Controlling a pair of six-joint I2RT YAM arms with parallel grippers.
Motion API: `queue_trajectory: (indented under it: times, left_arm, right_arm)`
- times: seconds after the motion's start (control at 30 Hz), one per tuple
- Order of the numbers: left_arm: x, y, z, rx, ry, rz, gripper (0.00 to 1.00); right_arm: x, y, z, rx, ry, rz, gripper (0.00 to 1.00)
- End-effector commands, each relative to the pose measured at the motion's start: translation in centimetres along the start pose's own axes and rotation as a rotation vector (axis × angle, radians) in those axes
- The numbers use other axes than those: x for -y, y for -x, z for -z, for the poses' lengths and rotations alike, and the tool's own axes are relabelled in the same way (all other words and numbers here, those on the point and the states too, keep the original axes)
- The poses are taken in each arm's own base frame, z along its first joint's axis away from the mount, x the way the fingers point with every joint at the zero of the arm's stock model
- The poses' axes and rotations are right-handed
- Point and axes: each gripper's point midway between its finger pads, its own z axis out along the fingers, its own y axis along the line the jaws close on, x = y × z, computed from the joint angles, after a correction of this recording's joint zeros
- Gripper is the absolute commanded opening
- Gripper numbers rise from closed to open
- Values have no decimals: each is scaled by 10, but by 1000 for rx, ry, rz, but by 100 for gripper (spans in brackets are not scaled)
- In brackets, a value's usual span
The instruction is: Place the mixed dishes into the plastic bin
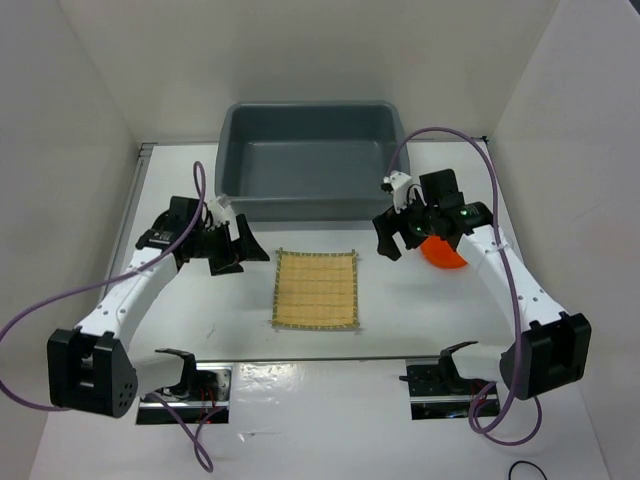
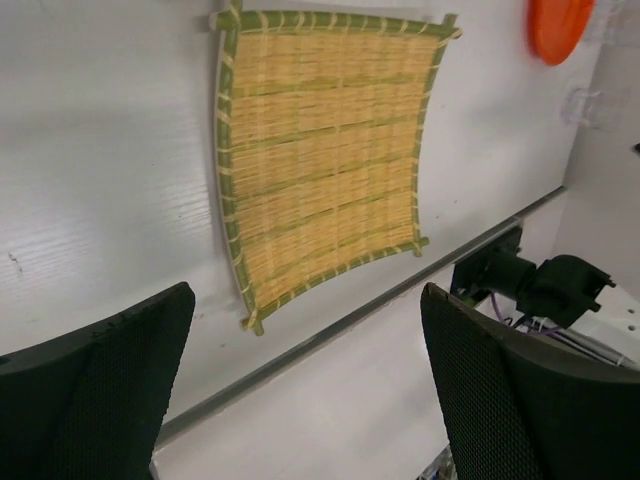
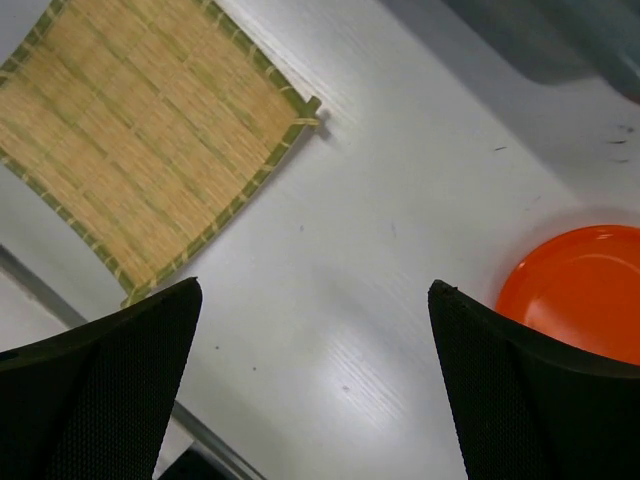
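My gripper will lift the tan bamboo mat [image 1: 316, 290], and the mat will stay stiff like a tray, because the green rim [image 2: 340, 271] bends in a smooth curve between corners.
The grey-blue plastic bin [image 1: 310, 150] stands at the back middle, and its inside looks bare. The tan bamboo mat [image 1: 316, 289] lies flat in front of it; it also shows in the left wrist view [image 2: 325, 150] and the right wrist view [image 3: 150, 140]. The orange plate [image 1: 443, 252] lies right of the mat, partly under my right arm, and shows in both wrist views [image 2: 560, 25] [image 3: 580, 295]. My left gripper [image 1: 243, 255] [image 2: 308, 300] is open and empty, left of the mat. My right gripper [image 1: 385, 235] [image 3: 315, 290] is open and empty, above bare table between mat and plate. The black plate is out of view; the glass cups show at the edge of the left wrist view.
White walls close in the table on three sides. A thin metal seam [image 1: 320, 356] crosses the table near the front. Two black brackets [image 1: 185, 372] [image 1: 440, 368] sit at the near edge by the arm bases. Purple cables loop beside both arms.
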Motion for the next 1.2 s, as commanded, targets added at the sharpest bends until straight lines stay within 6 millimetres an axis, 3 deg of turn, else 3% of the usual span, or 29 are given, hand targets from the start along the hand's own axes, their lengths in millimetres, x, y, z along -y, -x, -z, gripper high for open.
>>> queue_trajectory:
  times: [0.0,0.1,0.2,0.27,0.37,0.4,0.47,0.53,0.67,0.7,0.8,0.83,0.93,0.97,1.1,1.17]
  left_arm:
    - [19,10,8,90,-86,-2,100]
    - [8,-5,-4,28,-84,57,100]
    - [-16,-25,-28,-86,-42,150,100]
    - [-29,-37,-34,-115,-11,168,100]
    - [-34,-38,-37,-104,10,192,100]
    - [-37,-41,-39,-111,16,207,100]
    - [-38,-43,-42,-122,6,211,100]
    - [-43,-47,-46,-140,17,225,100]
    - [-51,-66,-56,-198,9,249,100]
    - [-50,-64,-56,-191,6,253,100]
    - [-52,-66,-62,-198,-11,272,100]
    - [-54,-68,-63,-207,-6,279,100]
    - [-54,-68,-66,-222,-9,289,100]
    - [-53,-64,-67,-216,-13,283,100]
    - [-47,-57,-69,-218,-38,288,100]
    - [-44,-54,-68,-215,-40,285,100]
  right_arm:
    - [-16,0,-3,18,74,-80,98]
    - [-36,1,-9,27,199,-115,98]
    - [-47,-5,-17,2,277,-152,98]
    - [-38,-6,-27,-10,244,-161,98]
    - [-25,-3,-34,-36,161,-127,98]
    - [-25,-1,-35,-40,137,-89,98]
    - [-45,2,-39,-54,163,40,97]
    - [-72,-11,-42,-116,231,222,98]
    - [-88,-21,-52,-164,210,399,97]
    - [-93,-21,-53,-167,212,416,91]
    - [-97,-27,-68,-198,196,452,51]
    - [-93,-25,-74,-196,174,456,28]
    - [-87,-31,-90,-233,139,457,3]
    - [-91,-35,-95,-258,129,470,0]
    - [-109,-98,-127,-562,217,389,0]
    - [-115,-112,-134,-621,240,330,0]
